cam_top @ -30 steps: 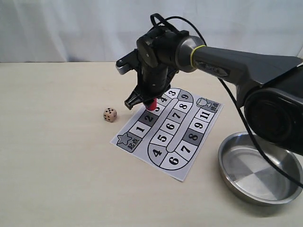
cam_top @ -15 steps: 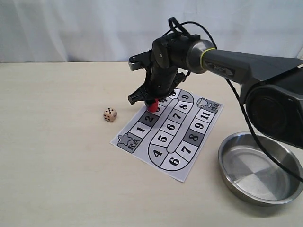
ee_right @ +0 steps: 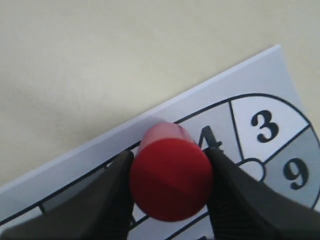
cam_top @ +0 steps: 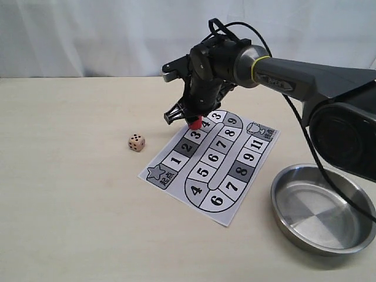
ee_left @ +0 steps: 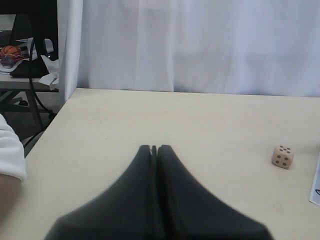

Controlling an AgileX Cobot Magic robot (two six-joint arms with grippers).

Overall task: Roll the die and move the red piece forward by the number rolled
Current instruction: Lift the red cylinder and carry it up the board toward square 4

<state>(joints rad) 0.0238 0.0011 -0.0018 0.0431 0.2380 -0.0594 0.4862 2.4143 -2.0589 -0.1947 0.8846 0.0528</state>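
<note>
I should lift the red piece (cam_top: 195, 123) with my right gripper onto the board's far corner square (cam_top: 216, 116), since it is still two squares short of the die's roll.
My right gripper (cam_top: 194, 121) is shut on the red piece (cam_top: 194, 123), holding it upright just over the board's far-left edge by square 4. From the right wrist the red piece (ee_right: 170, 179) fills the gap of that gripper (ee_right: 170, 181), beside the printed 4 (ee_right: 211, 140). The die (cam_top: 136, 142) lies on the table left of the paper board (cam_top: 235, 191), its top showing five pips. From the left wrist I see the die (ee_left: 282, 156) far off. My left gripper (ee_left: 154, 148) is shut on nothing, out of the exterior view.
A steel bowl (cam_top: 288, 226) stands at the right front, close to the board's right corner. The right arm (cam_top: 305, 76) stretches in from the right above the board. A white curtain (cam_top: 88, 35) backs the table, whose side edge (ee_left: 47, 130) shows in the left wrist view.
My right gripper has carried the red piece away from square 3 toward the far end of the board, to square 4. The die has stayed put.
</note>
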